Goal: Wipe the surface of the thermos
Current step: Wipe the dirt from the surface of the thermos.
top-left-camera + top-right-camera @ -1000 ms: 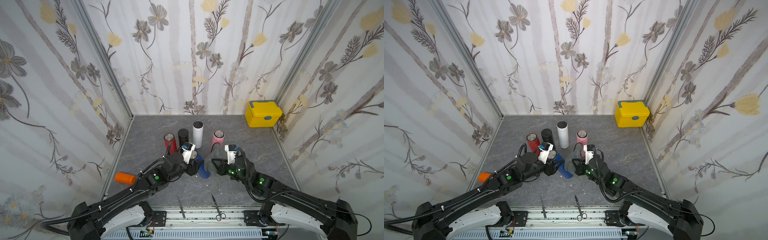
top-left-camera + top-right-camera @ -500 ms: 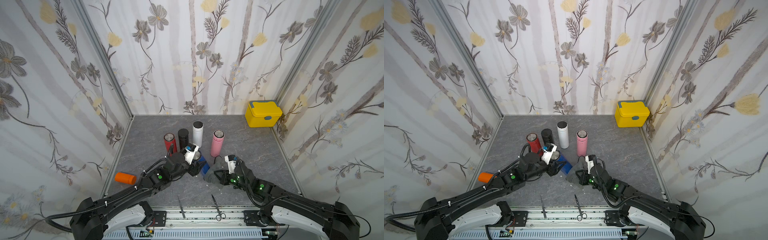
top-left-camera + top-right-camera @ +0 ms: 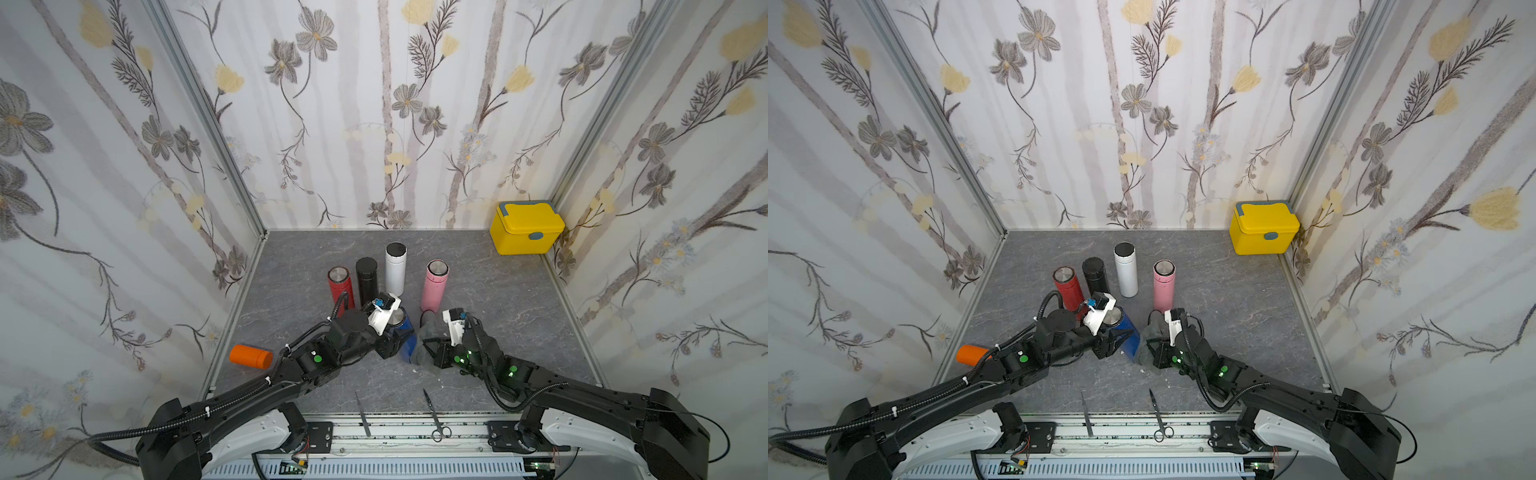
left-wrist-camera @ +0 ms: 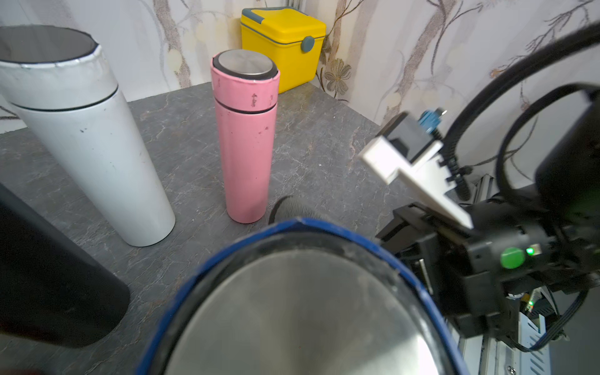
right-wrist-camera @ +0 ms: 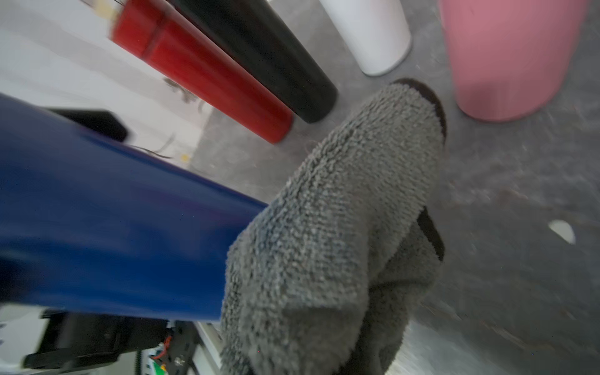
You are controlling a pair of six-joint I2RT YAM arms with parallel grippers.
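Note:
I should use my right gripper to sweep the cloth back up the thermos's body toward the steel lid (image 3: 397, 316), because the cloth is already at the lower end of the blue thermos (image 3: 409, 353).
A blue thermos (image 3: 408, 332) (image 3: 1128, 336) with a steel lid leans tilted just above the grey floor, and my left gripper (image 3: 390, 345) (image 3: 1113, 341) is shut on its body. In the left wrist view the lid (image 4: 292, 308) fills the foreground and hides the fingers. My right gripper (image 3: 436, 354) (image 3: 1156, 353) is shut on a grey fluffy cloth (image 3: 428, 334) (image 3: 1151, 328). The cloth (image 5: 324, 243) lies against the lower end of the blue body (image 5: 113, 227) and covers the right fingers.
Behind stand a pink thermos (image 3: 434, 286), a white one (image 3: 395, 270), a black one (image 3: 367, 279) and a red one (image 3: 340, 284). An orange cylinder (image 3: 250, 356) lies at the left wall. A yellow box (image 3: 527, 227) sits back right. Scissors (image 3: 434, 415) and tweezers (image 3: 362, 413) lie at the front edge.
My right gripper has drawn the cloth down and toward the front along the blue thermos, uncovering the pink thermos's lower half. The left gripper kept its hold, shifting only slightly.

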